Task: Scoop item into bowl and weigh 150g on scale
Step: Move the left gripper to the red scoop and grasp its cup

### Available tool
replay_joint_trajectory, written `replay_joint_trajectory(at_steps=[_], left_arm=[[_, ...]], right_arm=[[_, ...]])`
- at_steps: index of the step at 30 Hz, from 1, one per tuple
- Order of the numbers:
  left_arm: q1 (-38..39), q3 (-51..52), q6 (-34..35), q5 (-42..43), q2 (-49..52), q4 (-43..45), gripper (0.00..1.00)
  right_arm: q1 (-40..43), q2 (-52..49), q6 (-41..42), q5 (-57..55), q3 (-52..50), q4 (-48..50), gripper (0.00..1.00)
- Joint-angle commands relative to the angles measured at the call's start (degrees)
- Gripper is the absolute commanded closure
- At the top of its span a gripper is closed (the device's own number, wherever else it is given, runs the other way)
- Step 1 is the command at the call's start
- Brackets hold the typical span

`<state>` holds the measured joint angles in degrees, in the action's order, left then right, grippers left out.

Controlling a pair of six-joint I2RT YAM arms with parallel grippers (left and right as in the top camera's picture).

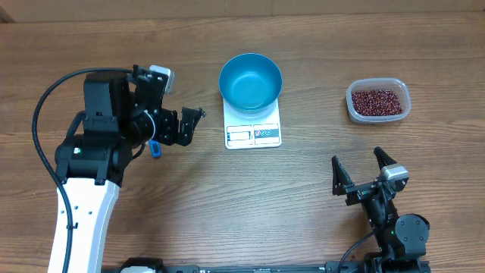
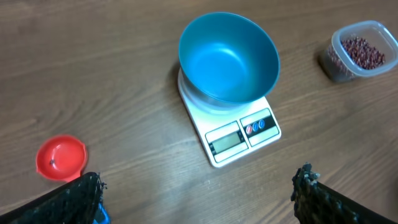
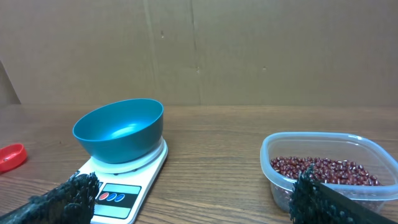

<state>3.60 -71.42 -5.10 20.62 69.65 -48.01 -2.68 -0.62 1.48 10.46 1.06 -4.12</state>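
Observation:
My left gripper should move next until its open fingers are on both sides of the scoop's rim [image 2: 61,139], because the blue bowl [image 1: 251,82] is on the scale and the red scoop lies free.
The blue bowl [image 1: 251,80] stands empty on the white scale [image 1: 253,134] at the middle back of the table. The red-brown beans [image 1: 376,100] lie in a clear plastic tub [image 1: 350,108] to the right. My left gripper [image 1: 189,127] hovers open left of the scale, nothing between its fingers. In the left wrist view, my left gripper [image 2: 199,177] points at the bowl [image 2: 228,59] and scale [image 2: 239,138]. My right gripper [image 1: 357,158] stands open near the front right, short of the tub. In the right wrist view, my right gripper [image 3: 193,186] faces bare wood between the scale [image 3: 115,196] and the beans [image 3: 320,169].
A red scoop [image 2: 60,157] lies on the table left of the scale; the left arm mostly hides it from overhead. A small blue object [image 1: 155,149] shows under the left arm, mostly hidden. Behind the table rises a brown cardboard wall [image 3: 199,50].

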Motion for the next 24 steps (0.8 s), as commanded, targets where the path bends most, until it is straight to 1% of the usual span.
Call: replay_joint_trajectory(at_steps=[1, 5, 7, 11, 16, 21, 23, 24], left_arm=[[-0.6, -1.8, 1.0, 0.4, 0.5, 3.0, 0.0], [-1.9, -1.8, 7.2, 0.4, 0.6, 5.1, 0.0], [-4.5, -1.8, 8.4, 0.4, 0.7, 5.3, 0.0], [-8.9, -1.8, 8.2, 0.4, 1.4, 4.5, 0.0], [-13.2, -2.1, 7.2, 0.2, 4.7, 4.4, 0.07], [-16.3, -5.7, 7.5, -2.0, 12.4, 2.7, 0.1], [-16.5, -7.3, 7.4, -3.8, 15.6, 2.1, 0.11], [-16.5, -7.8, 7.2, -5.5, 17.3, 1.9, 0.14]], right_arm=[[-0.3, 0.5, 0.0, -0.4, -0.6, 0.2, 0.0], [-0.3, 0.5, 0.0, -0.4, -0.6, 0.2, 0.0], [-0.3, 0.5, 0.0, -0.4, -0.6, 0.2, 0.0], [-0.3, 0.5, 0.0, -0.4, -0.6, 0.2, 0.0], [-0.3, 0.5, 0.0, -0.4, -0.6, 0.2, 0.0], [-0.3, 0.5, 0.0, -0.4, -0.6, 0.2, 0.0], [-0.3, 0.5, 0.0, -0.4, -0.6, 0.2, 0.0], [-0.3, 0.5, 0.0, -0.4, -0.6, 0.2, 0.0]])
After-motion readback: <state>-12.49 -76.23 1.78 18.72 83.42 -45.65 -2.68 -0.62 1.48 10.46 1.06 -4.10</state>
